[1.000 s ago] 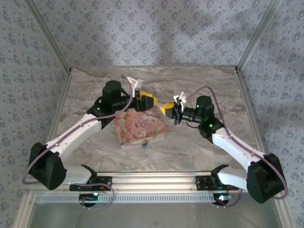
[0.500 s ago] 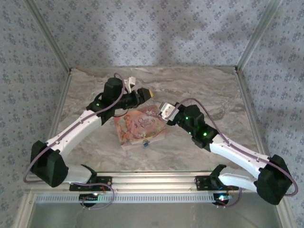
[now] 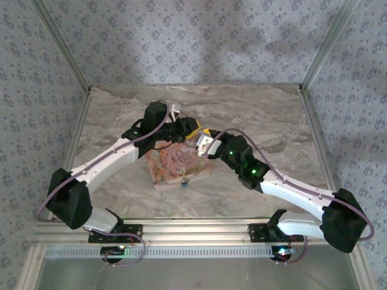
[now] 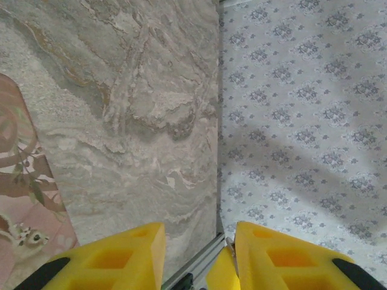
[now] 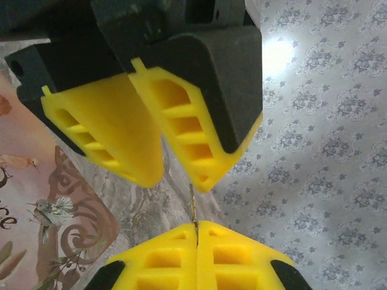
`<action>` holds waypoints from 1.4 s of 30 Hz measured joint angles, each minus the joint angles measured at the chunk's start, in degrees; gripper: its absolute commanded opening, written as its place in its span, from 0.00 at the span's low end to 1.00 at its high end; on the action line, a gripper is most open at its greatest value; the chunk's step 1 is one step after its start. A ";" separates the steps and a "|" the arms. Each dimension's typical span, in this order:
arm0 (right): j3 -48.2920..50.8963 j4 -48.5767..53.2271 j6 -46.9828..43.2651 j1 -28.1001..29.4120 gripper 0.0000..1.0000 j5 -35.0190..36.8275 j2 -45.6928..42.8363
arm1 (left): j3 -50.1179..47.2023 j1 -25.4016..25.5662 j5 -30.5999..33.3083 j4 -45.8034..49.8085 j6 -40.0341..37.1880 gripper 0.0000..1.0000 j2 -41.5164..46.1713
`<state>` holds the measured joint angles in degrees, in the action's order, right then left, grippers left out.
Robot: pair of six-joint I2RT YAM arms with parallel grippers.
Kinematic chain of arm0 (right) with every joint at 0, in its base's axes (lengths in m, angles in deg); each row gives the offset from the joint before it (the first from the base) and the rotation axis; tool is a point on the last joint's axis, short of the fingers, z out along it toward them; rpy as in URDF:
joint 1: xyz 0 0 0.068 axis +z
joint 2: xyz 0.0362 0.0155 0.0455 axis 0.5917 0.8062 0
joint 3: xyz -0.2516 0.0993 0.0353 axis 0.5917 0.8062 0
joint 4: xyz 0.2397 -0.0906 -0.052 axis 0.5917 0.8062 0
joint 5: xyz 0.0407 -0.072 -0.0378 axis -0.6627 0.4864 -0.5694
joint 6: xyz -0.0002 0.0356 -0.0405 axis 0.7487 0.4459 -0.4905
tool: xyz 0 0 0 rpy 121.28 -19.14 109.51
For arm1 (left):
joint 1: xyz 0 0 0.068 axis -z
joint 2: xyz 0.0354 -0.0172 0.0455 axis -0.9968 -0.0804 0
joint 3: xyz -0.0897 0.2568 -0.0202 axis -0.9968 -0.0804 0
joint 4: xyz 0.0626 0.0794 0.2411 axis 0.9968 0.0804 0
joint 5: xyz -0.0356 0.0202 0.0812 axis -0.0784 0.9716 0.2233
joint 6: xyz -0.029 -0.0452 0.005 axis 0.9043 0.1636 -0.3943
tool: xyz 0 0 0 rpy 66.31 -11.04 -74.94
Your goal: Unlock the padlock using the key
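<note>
Next, I clamp the blade with my left gripper while my right gripper takes the key by its head, as the blade (image 5: pixel 193 202) sticks out of my right gripper towards the open fingers of my left gripper.
In the right wrist view my right gripper (image 5: pixel 196 225) is shut on the key (image 5: pixel 193 204), whose thin blade sticks out past the pads. The blade tip reaches up to the open yellow fingers (image 5: pixel 192 136) of my left gripper, just ahead of it. In the left wrist view my left gripper (image 4: pixel 198 234) is open, with the right gripper's yellow finger and the key edge (image 4: pixel 228 241) showing in the gap. From above, both grippers meet over the pink book's far edge, left gripper (image 3: pixel 192 128) and right gripper (image 3: pixel 203 142). A small padlock (image 3: pixel 184 180) lies at the book's near edge.
The pink illustrated book (image 3: pixel 176 162) lies flat mid-table on the marble top (image 3: pixel 272 121). Patterned walls enclose the table on three sides. An aluminium rail (image 3: pixel 199 228) runs along the near edge by the arm bases.
My right gripper has turned nearly in place, holding the key up to the left gripper. The left gripper has moved right to meet it above the book.
</note>
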<state>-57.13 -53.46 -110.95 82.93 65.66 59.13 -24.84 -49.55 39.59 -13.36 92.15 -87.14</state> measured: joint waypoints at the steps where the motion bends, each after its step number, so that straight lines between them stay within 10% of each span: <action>1: 0.00 -0.04 -0.11 0.00 0.00 0.09 0.11 | 0.00 0.17 -0.02 -0.26 0.26 0.34 -0.22; 19: -0.81 -0.37 -0.90 0.15 0.01 1.27 2.93 | 0.59 0.24 -2.12 -2.86 1.70 0.00 -2.36; 24: -1.77 1.79 2.34 -1.38 0.36 -1.31 2.49 | 2.08 0.24 -2.01 -1.40 -2.56 0.00 -2.60; 32: -2.45 11.89 20.98 -18.03 0.70 -30.18 -3.50 | 4.24 -0.66 -2.86 2.75 -21.16 0.00 -1.95; 42: -7.04 9.14 46.97 -29.05 0.68 -66.16 4.22 | 5.53 -1.66 -11.08 10.38 -43.89 0.00 0.72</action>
<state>-64.16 -44.33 -63.98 53.88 -0.50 63.35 -19.31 -51.21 28.51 -2.98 48.26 -86.41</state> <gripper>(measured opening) 0.684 0.055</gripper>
